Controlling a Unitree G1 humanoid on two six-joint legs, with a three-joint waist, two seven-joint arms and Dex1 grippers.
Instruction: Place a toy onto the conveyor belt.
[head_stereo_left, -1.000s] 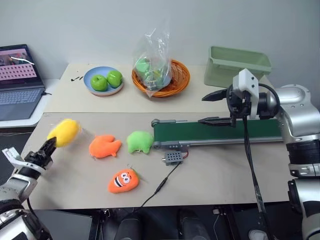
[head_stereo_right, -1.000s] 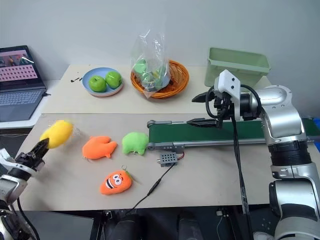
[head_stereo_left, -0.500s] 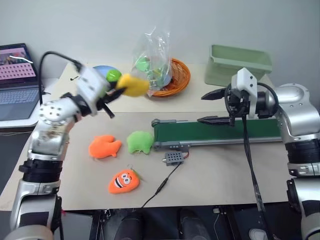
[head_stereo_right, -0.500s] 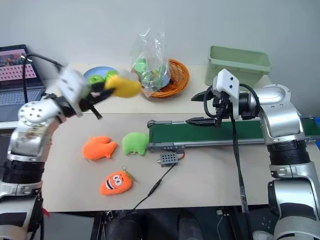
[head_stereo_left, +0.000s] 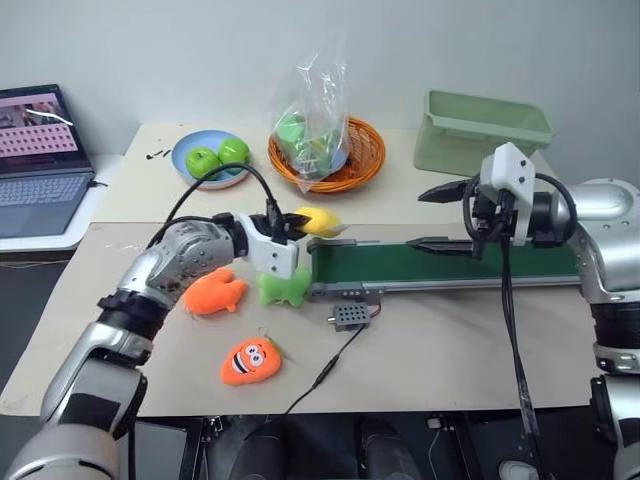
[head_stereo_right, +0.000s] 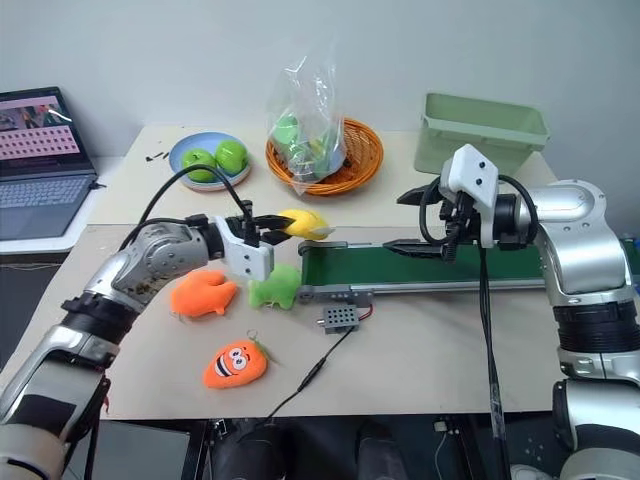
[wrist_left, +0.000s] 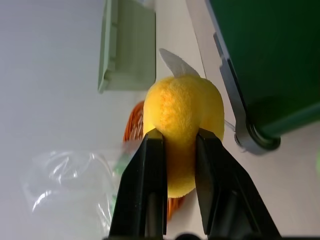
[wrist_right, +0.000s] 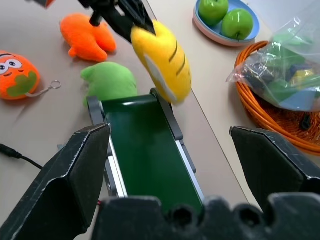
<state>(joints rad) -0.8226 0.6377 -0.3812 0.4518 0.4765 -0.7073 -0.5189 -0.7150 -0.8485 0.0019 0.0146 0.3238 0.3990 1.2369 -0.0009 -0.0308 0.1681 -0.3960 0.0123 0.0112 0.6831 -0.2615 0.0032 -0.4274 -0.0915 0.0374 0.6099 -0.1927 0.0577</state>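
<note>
The toy is hanging beyond the far corner of the conveyor belt (wrist_right: 159, 96), so the robot's left gripper should move the toy closer, over the green surface (head_stereo_left: 345, 263), before it opens.
The toy (head_stereo_left: 318, 221) is a yellow oval plush, pinched between the black fingers (wrist_left: 150, 165) of my left gripper (head_stereo_left: 300, 220), which is shut on it. It hangs in the air just at the left end of the conveyor belt (head_stereo_left: 450, 265), toward the end's far side, as the right wrist view shows for the toy (wrist_right: 162, 60) over the green belt (wrist_right: 150, 150). My right gripper (head_stereo_left: 432, 217) hovers open over the middle of the belt, with nothing between its fingers.
An orange fish plush (head_stereo_left: 212, 292), a green plush (head_stereo_left: 283, 287) and a carrot plush (head_stereo_left: 248, 361) lie left of the belt. A grey box (head_stereo_left: 349, 316) with a cable sits in front. Behind stand a plate of apples (head_stereo_left: 210, 160), an orange basket (head_stereo_left: 325, 150), a green bin (head_stereo_left: 480, 130) and a laptop (head_stereo_left: 40, 160).
My left arm has swung the yellow toy from the table's left edge up and across to the left end of the belt. The right gripper has stayed open over the belt.
</note>
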